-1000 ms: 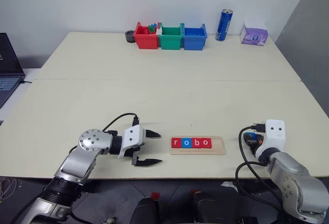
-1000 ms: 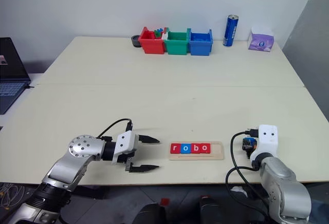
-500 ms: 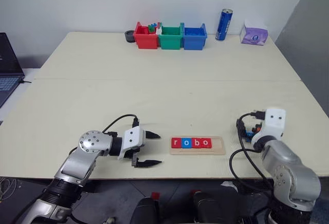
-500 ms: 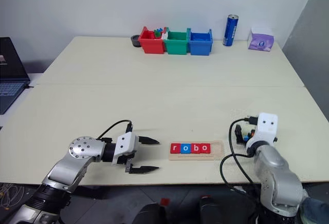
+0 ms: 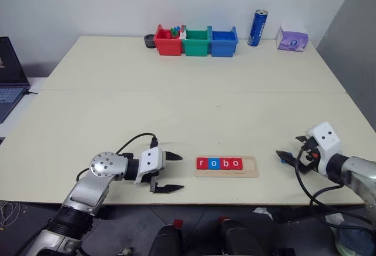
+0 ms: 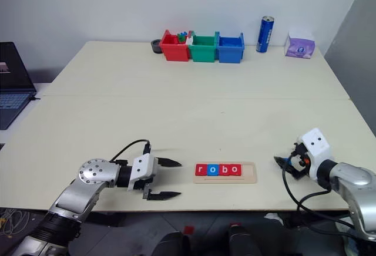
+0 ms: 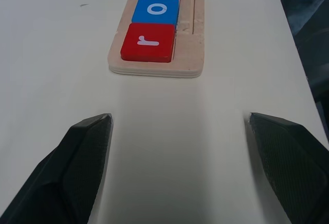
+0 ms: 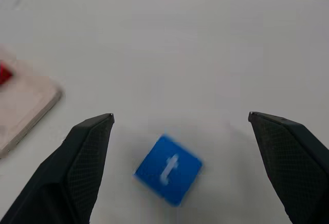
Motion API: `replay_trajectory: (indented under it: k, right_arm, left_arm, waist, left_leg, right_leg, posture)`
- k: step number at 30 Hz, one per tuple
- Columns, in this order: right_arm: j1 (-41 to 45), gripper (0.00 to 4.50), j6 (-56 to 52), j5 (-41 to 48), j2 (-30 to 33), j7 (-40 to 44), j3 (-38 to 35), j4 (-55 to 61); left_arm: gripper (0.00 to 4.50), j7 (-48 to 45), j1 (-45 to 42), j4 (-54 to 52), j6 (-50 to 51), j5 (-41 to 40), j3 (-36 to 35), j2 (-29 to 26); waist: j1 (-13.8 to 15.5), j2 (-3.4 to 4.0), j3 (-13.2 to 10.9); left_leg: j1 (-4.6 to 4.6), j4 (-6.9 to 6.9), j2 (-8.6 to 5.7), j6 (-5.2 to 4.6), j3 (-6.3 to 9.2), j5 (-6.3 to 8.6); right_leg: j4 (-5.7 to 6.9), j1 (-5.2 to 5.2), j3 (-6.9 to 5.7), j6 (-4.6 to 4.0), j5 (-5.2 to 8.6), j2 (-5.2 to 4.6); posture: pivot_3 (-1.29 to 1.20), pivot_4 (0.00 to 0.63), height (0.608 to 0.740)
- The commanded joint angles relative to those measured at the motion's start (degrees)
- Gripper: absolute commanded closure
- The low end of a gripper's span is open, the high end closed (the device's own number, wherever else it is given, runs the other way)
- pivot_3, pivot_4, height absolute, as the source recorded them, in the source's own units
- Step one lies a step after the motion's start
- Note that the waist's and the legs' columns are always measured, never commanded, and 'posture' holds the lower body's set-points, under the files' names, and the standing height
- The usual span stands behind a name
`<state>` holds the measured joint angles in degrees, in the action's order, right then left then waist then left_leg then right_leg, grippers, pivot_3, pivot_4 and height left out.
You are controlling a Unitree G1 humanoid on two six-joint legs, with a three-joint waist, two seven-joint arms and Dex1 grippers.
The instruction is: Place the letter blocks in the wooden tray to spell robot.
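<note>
The blue t block (image 8: 168, 170) lies at an angle to my right gripper's fingers. I should turn the gripper square to the block and close on the letter's top and bottom sides (image 8: 182, 151).
The wooden tray (image 5: 249, 165) lies near the table's front edge. Four letter blocks (image 5: 218, 163) sit in it, reading r, o, b, o, with the slot at its right end bare. The blue t block (image 8: 168, 169) lies flat on the table to the right of the tray. My right gripper (image 8: 181, 115) is open around it, fingers wide apart and not touching it. My left gripper (image 5: 177, 171) is open just left of the tray, pointing at its r end (image 7: 148, 41), with nothing between its fingers.
Red (image 5: 167, 41), green (image 5: 195, 41) and blue (image 5: 222, 41) bins stand in a row at the far edge. A blue can (image 5: 257, 20) and a purple tissue pack (image 5: 292, 40) are to their right. A laptop (image 5: 9, 71) sits off the table's left side.
My right gripper has opened, and the blue t block that was between its fingers now lies on the table. The right hand rolled and swung to the right. The left arm kept still.
</note>
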<state>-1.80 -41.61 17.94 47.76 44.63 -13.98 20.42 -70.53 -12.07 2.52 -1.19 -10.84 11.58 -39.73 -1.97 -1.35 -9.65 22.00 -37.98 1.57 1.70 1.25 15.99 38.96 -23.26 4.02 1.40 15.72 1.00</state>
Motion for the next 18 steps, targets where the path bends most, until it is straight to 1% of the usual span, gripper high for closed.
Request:
replay_trajectory:
  k: [1, 5, 8, 13, 18]
  right_arm:
    - [1.1, 0.05, 8.0, -1.4, 4.5, 7.0, 2.3, -4.8]
    - [4.8, 0.05, 17.6, -6.4, 7.8, 10.9, 7.7, -13.5]
    - [8.3, 0.05, 22.0, -8.2, 9.1, 14.6, 11.3, -18.8]
    - [14.1, 0.05, 25.3, -9.7, 9.6, 19.8, 15.2, -25.3]
    - [16.6, 0.05, 25.2, -10.2, 10.0, 24.5, 17.5, -27.6]
  left_arm:
    - [0.00, -0.2, -0.7, -0.3, -1.3, 0.2, 0.0, 0.2]
    - [0.00, -0.4, -0.8, -0.2, -1.5, 0.3, 0.1, 0.3]
    - [0.00, -0.4, -0.7, -0.3, -1.5, 0.4, 0.1, 0.3]
    - [0.00, -0.3, 0.5, -1.3, -1.6, 0.2, -0.3, -0.3]
    - [0.00, -0.1, 1.0, -2.8, -0.8, -0.2, -0.7, -0.9]
  waist:
    - [0.0, -0.01, 0.0]
    - [0.0, -0.02, 0.0]
    - [0.0, 0.00, 0.0]
    - [0.1, 0.01, 0.0]
    - [0.1, 0.01, 0.0]
  left_leg:
    - [-0.02, 0.00, 0.01, 0.00, -0.02, 0.00]
    - [-0.06, -0.02, 0.01, 0.00, -0.10, 0.00]
    - [-0.05, -0.01, 0.02, 0.00, -0.11, 0.00]
    - [-0.05, -0.01, 0.05, 0.00, -0.10, 0.00]
    - [-0.05, -0.01, 0.06, 0.00, -0.06, 0.00]
  right_leg:
    - [0.00, 0.01, 0.01, 0.00, 0.00, 0.00]
    - [0.01, 0.04, 0.00, 0.00, -0.01, 0.03]
    - [0.01, 0.03, 0.01, 0.00, 0.00, 0.03]
    - [0.01, 0.03, 0.01, -0.01, -0.02, 0.02]
    - [0.01, 0.03, -0.02, -0.06, -0.04, 0.00]
  posture:
    - [0.00, 0.150, 0.740]
    - [0.00, 0.150, 0.740]
    - [0.00, 0.150, 0.740]
    - [0.00, 0.150, 0.740]
    - [0.00, 0.150, 0.740]
